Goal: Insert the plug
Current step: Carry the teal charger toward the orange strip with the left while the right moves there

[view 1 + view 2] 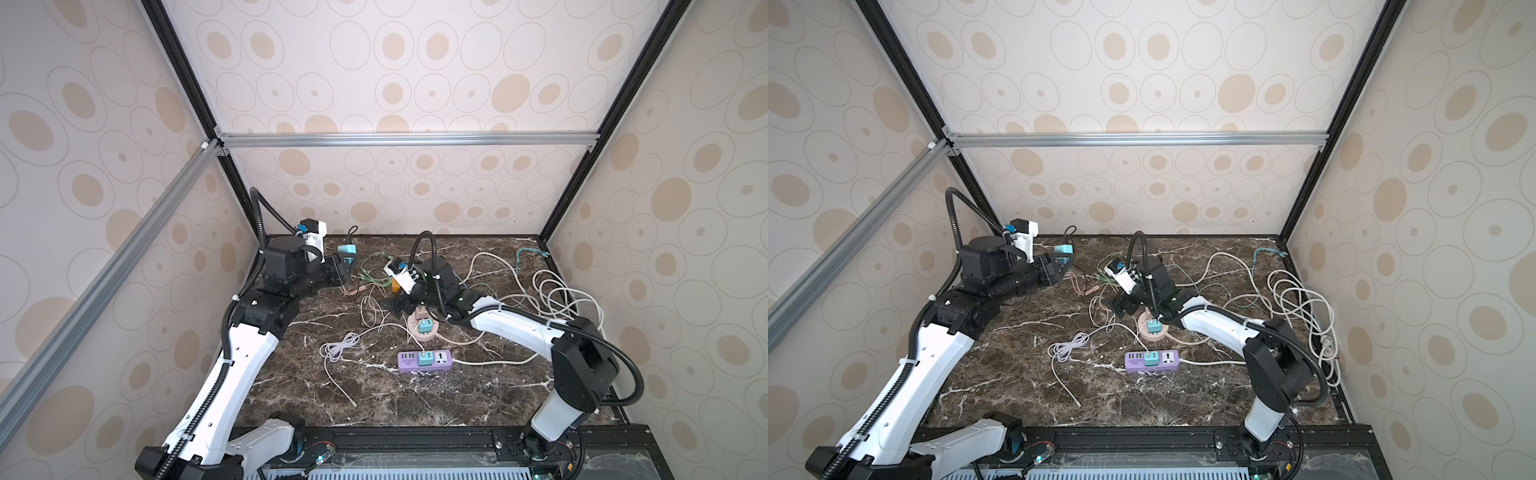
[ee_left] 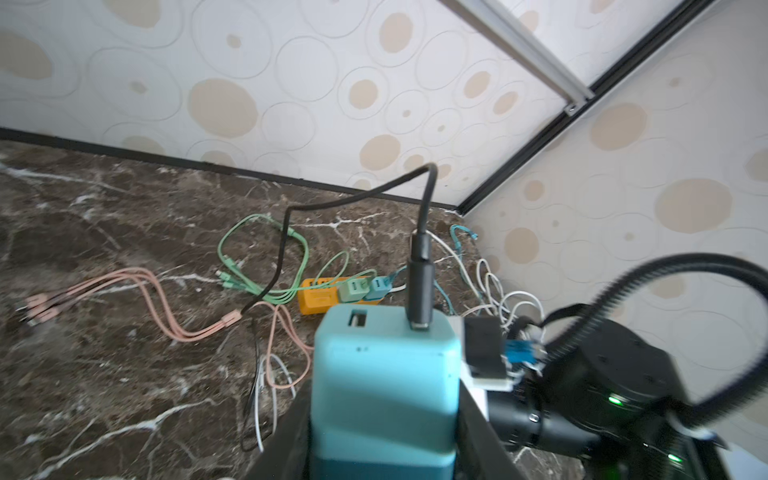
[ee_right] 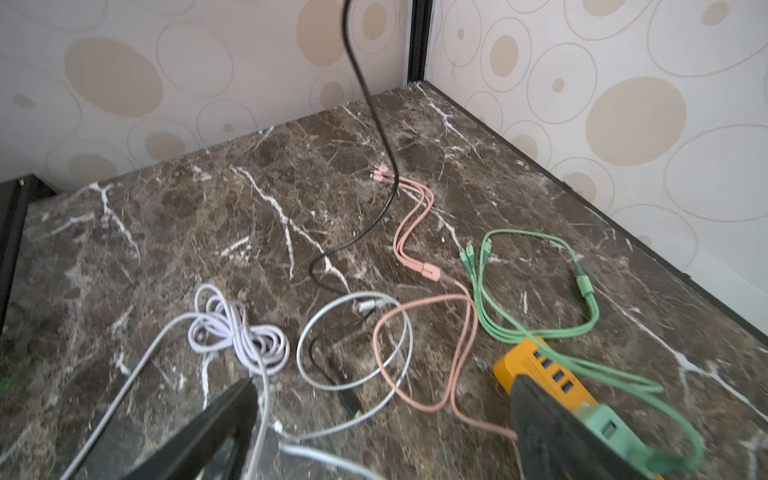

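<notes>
The black cable (image 3: 379, 120) is hanging free in front of my right gripper's open fingers. I should keep going toward the cable's hanging part (image 3: 394, 182) until the fingers close around it.
A teal plug adapter (image 2: 382, 365) sits upright between the jaws of my left gripper (image 2: 384, 436), which is shut on its two sides. A black cable connector (image 2: 420, 282) stands in one of the adapter's top ports; the slot beside it is empty. In both top views the adapter (image 1: 347, 250) (image 1: 1064, 249) is held near the back left of the table. My right gripper (image 3: 384, 386) is open above loose cables, holding nothing, with an orange power strip (image 3: 536, 370) beside one finger.
A purple power strip (image 1: 424, 360) with a teal adapter in it lies mid-table. A round pink socket (image 1: 423, 328) sits behind it. Green (image 3: 540, 328), pink (image 3: 415, 216) and white (image 1: 557, 291) cables sprawl across the marble table.
</notes>
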Tool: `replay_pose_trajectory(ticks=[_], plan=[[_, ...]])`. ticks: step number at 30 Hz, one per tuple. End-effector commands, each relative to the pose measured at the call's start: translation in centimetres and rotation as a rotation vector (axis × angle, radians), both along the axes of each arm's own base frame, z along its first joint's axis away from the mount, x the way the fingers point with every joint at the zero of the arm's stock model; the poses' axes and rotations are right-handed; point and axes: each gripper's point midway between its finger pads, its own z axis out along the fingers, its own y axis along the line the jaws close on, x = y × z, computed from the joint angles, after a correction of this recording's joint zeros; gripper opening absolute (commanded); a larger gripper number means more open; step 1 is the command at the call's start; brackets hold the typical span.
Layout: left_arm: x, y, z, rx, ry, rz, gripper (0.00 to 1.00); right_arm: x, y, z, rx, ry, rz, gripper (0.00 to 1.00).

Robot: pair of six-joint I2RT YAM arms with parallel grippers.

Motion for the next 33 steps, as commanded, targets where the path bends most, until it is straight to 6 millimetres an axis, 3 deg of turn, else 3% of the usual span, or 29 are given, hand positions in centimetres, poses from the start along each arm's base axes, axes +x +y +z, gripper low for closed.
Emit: replay_pose_trajectory(ticks=[1, 9, 13, 15, 20, 23, 27, 29, 33], plan=[[-1.2, -1.7, 4.4, -0.033, -0.116, -0.129, 0.00, 1.1, 2.9, 1.3, 0.139, 0.083, 0.027, 0.95], [-0.9, -1.9, 4.0, -0.031, -0.107, -0.137, 0.00, 1.6, 8.7, -1.0, 0.346, 0.342, 0.097, 0.95], [-1.0, -1.9, 3.8, -0.030, -0.101, -0.138, 0.00, 1.9, 10.0, -1.9, 0.414, 0.397, 0.115, 0.92], [-1.0, -1.9, 3.8, -0.031, -0.101, -0.138, 0.00, 2.0, 10.4, -2.6, 0.406, 0.406, 0.118, 0.86], [-1.2, -1.6, 3.8, -0.023, -0.107, -0.128, 0.00, 3.7, 9.7, -3.1, 0.372, 0.325, 0.021, 0.53], [-1.5, -1.7, 3.9, -0.022, -0.119, -0.141, 0.00, 4.8, 8.7, -1.8, 0.367, 0.239, -0.033, 0.33], [-2.2, -2.3, 4.3, -0.032, -0.138, -0.185, 0.00, 4.9, 7.2, 2.5, 0.412, 0.127, -0.039, 0.07], [-2.7, -2.7, 4.6, -0.035, -0.155, -0.206, 0.00, 4.4, 6.1, 5.2, 0.434, 0.066, -0.035, 0.00], [-3.8, -3.9, 5.0, -0.019, -0.183, -0.237, 0.00, 3.9, 2.6, 9.2, 0.459, -0.003, -0.085, 0.00]])
